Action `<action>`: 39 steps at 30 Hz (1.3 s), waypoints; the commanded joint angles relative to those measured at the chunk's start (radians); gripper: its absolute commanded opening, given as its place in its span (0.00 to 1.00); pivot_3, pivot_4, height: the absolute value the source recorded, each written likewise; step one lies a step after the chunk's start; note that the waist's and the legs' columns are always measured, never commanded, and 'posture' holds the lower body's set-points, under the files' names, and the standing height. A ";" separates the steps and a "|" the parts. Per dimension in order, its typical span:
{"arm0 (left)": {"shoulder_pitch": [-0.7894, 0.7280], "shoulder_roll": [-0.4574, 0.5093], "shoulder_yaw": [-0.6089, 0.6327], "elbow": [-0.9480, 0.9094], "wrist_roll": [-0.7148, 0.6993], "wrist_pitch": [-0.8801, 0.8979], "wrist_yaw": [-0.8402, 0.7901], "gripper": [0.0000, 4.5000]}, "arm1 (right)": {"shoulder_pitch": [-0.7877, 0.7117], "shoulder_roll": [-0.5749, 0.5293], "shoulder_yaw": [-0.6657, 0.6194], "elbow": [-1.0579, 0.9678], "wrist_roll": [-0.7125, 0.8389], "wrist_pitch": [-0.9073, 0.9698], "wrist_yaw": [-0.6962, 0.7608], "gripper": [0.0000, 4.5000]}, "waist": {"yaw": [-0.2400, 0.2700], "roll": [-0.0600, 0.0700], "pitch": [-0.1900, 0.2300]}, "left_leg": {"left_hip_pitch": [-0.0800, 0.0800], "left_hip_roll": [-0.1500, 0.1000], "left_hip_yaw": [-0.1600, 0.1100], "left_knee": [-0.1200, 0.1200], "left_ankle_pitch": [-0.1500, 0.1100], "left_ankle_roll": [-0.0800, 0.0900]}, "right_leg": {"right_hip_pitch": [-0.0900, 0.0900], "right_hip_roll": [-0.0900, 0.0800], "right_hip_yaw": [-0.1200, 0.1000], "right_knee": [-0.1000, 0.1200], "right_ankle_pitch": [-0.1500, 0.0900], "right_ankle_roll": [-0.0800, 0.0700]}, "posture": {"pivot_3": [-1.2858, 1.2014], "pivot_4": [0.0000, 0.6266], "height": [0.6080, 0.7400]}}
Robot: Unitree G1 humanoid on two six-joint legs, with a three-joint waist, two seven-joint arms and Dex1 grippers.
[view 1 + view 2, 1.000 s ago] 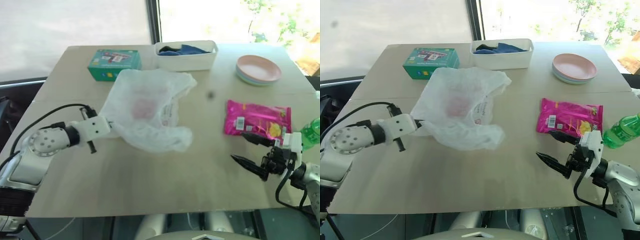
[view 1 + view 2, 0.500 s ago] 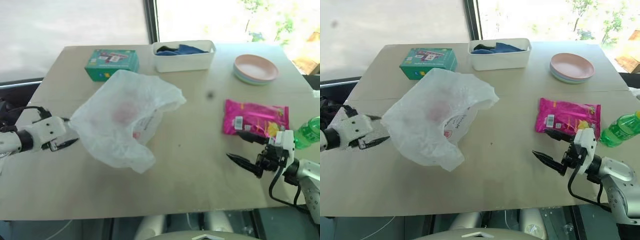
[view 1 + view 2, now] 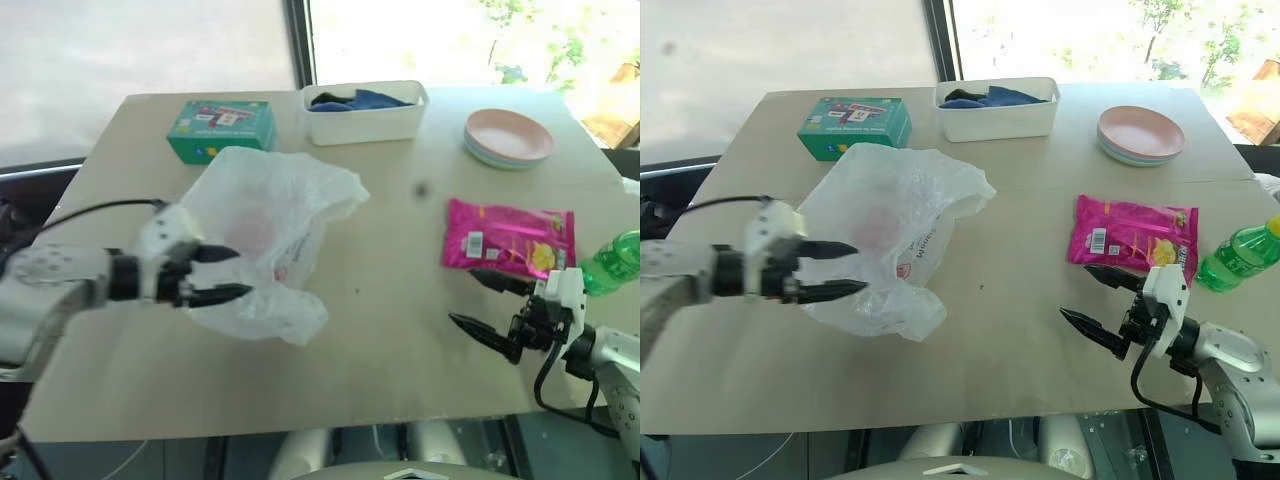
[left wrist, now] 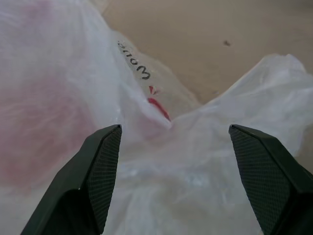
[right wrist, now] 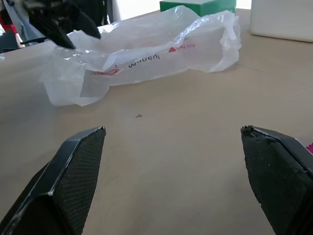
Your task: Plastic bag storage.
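The plastic bag's thin point(image 3: 258, 218), crumpled layers point(image 3: 294, 258) lie loosely over each other, so the plastic bag will come up as a limp tent and open wide when I lift its fold.
The plastic bag point(image 3: 270, 225), thin translucent white with a faint pink-red print, lies crumpled on the left half of the tan table point(image 3: 380, 350). My left gripper point(image 3: 238, 272) hovers at the bag's near-left edge, open, pointing right across it. In the left wrist view the two black fingers point(image 4: 100, 161) stand wide apart, the bag's point(image 4: 161, 161) folds lie just beyond them and nothing is pinched. My right gripper point(image 3: 462, 297) is open and empty near the table's front right, pointing left toward the bag point(image 5: 146, 54), well apart from it.
At the back stand a green box point(image 3: 222, 127), a white bin point(image 3: 365, 125) with dark blue cloth in it, and stacked pink plates point(image 3: 508, 138). A magenta snack packet point(image 3: 510, 238) lies just behind my right gripper. A green bottle point(image 3: 615, 262) sits at the right edge.
My left gripper, shut on the bag's left edge, dragged the bag left and opened. It has swung back right over the bag, which now lies more bunched. The right gripper stayed put.
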 commanded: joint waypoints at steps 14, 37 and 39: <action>-0.153 -0.391 -0.110 -0.043 0.222 0.257 0.494 0.76 | 0.020 0.032 0.012 -0.065 -0.007 -0.022 -0.047 1.00 | 0.005 -0.001 -0.001 | 0.000 -0.001 0.000 0.004 0.000 0.000 | 0.001 0.000 0.000 0.001 0.000 0.000 | 0.52 0.24 1.00; -0.306 -0.361 -0.041 -0.129 0.153 0.067 0.293 0.01 | -0.038 0.033 0.025 -0.034 -0.049 -0.037 -0.075 1.00 | 0.006 -0.001 -0.001 | -0.001 -0.002 -0.001 0.007 0.000 0.000 | 0.001 -0.001 -0.001 0.000 0.000 0.000 | 0.52 0.24 1.00; -0.329 -0.322 -0.046 -0.119 0.168 0.057 0.264 0.01 | -0.050 0.029 0.016 -0.021 -0.067 -0.054 -0.077 1.00 | 0.001 -0.001 -0.001 | -0.001 -0.002 -0.001 0.007 0.000 0.000 | 0.001 -0.001 0.000 0.001 0.000 0.000 | 0.52 0.24 1.00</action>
